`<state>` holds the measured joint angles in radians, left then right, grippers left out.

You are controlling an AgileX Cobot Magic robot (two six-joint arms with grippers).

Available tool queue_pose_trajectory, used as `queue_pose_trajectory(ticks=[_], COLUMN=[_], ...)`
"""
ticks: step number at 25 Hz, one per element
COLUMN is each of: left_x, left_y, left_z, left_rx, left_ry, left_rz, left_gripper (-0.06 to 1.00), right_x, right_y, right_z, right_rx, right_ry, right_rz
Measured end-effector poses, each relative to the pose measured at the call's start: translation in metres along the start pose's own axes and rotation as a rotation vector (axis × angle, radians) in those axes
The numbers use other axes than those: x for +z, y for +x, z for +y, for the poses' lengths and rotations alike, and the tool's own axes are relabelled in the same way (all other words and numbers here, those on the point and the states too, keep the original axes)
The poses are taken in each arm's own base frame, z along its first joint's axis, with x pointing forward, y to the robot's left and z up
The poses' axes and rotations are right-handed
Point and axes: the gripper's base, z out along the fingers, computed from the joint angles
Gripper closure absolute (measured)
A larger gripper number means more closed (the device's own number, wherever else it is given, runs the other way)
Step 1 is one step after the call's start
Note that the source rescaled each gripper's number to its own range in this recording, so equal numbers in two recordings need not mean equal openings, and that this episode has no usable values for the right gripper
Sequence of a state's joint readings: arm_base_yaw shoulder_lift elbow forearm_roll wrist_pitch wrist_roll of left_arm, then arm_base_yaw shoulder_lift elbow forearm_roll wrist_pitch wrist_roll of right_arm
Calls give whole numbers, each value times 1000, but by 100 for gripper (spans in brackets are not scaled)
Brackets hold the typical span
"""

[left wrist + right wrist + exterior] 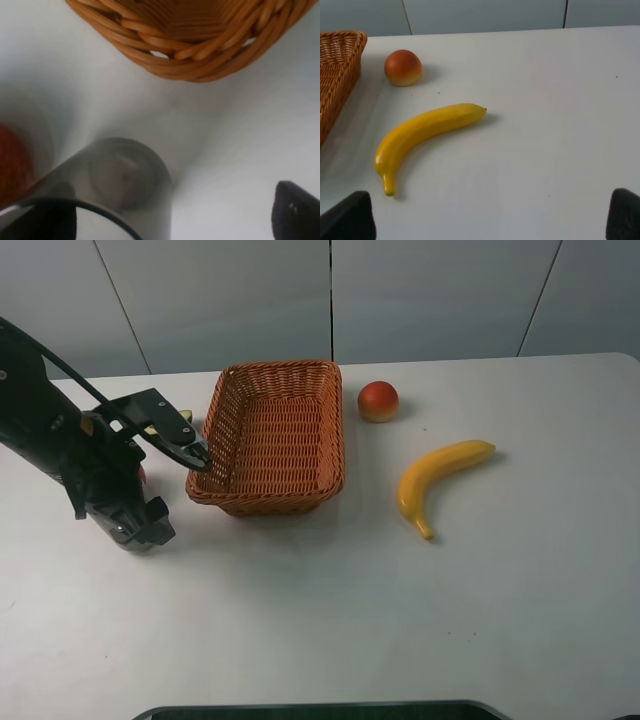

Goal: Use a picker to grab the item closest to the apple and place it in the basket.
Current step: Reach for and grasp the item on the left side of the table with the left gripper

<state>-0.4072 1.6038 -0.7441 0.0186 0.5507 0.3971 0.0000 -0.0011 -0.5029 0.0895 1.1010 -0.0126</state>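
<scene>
My gripper will leave a whole apple behind when it lifts the grey cylinder (127,175), because a rounded red side (13,165) shows next to the cylinder.
A wicker basket (265,498) (190,55) (335,75) stands at the back centre. To its right lie a red-orange round fruit (378,400) (403,67) and, nearer, a yellow banana (440,472) (425,130). My left arm (95,460) crouches by the basket's left side, a black pronged part (195,453) near the rim. My left gripper (167,220) is open; a blurred grey cylinder (127,180) sits close before the camera. Part of a red thing (12,165) (141,475) shows under the arm. My right gripper (487,215) is open and empty, short of the banana.
Small yellowish pieces (185,418) peek out behind the left arm. The white table (330,620) stretches to the front and right. A grey wall (330,290) runs along the back edge, and a dark edge (320,710) lies at the front.
</scene>
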Motion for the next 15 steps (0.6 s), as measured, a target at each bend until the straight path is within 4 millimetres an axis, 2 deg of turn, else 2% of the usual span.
queue_pose_trajectory(ticks=[8,10,11,12,13,15], left_x=[16,19,19,19,19,19], left_y=[2,2,2,2,2,3], left_z=[-2,-2,-2,-2,-2,-2], left_rx=[-16,-15,-15,-15,-15,-15], left_ry=[33,37,37,37,37,37], left_rz=[52,62,62,62,62,62], left_gripper=[-6,-2,3,12,25,59], right_x=[0,0,0,0,0,0], right_y=[0,0,0,0,0,0], right_z=[0,0,0,0,0,0], right_rx=[0,0,0,0,0,0], right_ry=[0,0,0,0,0,0], right_rz=[0,0,0,0,0,0])
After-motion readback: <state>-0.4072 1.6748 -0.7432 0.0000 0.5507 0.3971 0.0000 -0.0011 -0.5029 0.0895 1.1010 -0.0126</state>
